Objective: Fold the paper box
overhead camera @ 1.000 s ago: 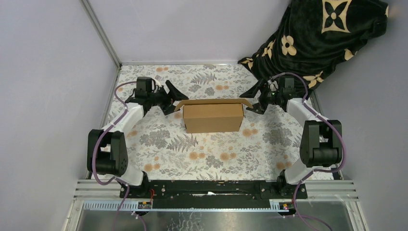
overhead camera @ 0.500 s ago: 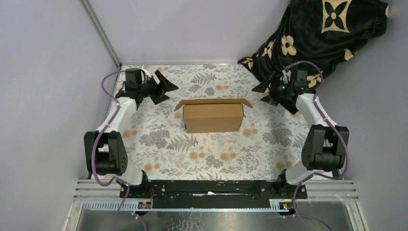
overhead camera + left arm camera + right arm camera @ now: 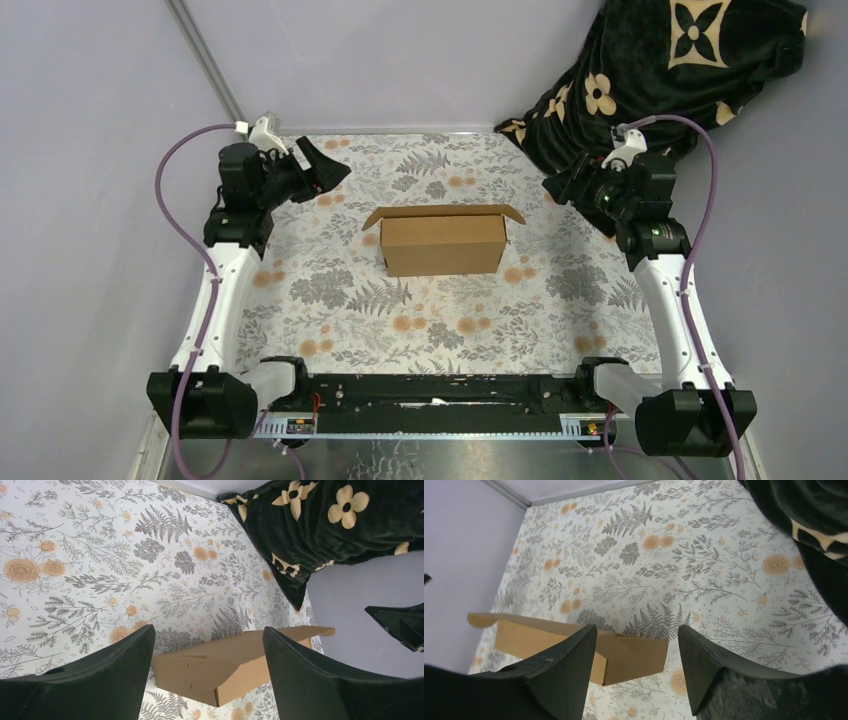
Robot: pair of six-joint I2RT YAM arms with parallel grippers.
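Both flap corners point(image 3: 514, 214) reach out beyond the ends of the paper box, so the robot's left gripper and right gripper should move in and each pinch one corner point(image 3: 372, 217).
The paper box point(image 3: 443, 242) is a brown cardboard mailer standing on the flowered table cover, with its lid partway open and small flap corners sticking out at both ends. My left gripper point(image 3: 322, 168) hangs above the back left of the table, well away from the box, open and empty. The left wrist view shows the box point(image 3: 220, 665) far below, between the fingertips of the left gripper point(image 3: 209, 628). My right gripper point(image 3: 563, 186) hovers at the back right, also apart from the box, open and empty. In the right wrist view the box point(image 3: 639, 652) lies beyond the right gripper point(image 3: 636, 628).
A black blanket with cream flowers point(image 3: 660, 70) is heaped in the back right corner, close behind the right gripper. Lilac walls point(image 3: 100, 150) close off the left, back and right sides. The flowered table cover point(image 3: 420, 330) lies bare in front of the box.
Both arms have drawn back and lifted from the box's ends toward the outer back corners. The right jaws have narrowed somewhat. The box has not moved.
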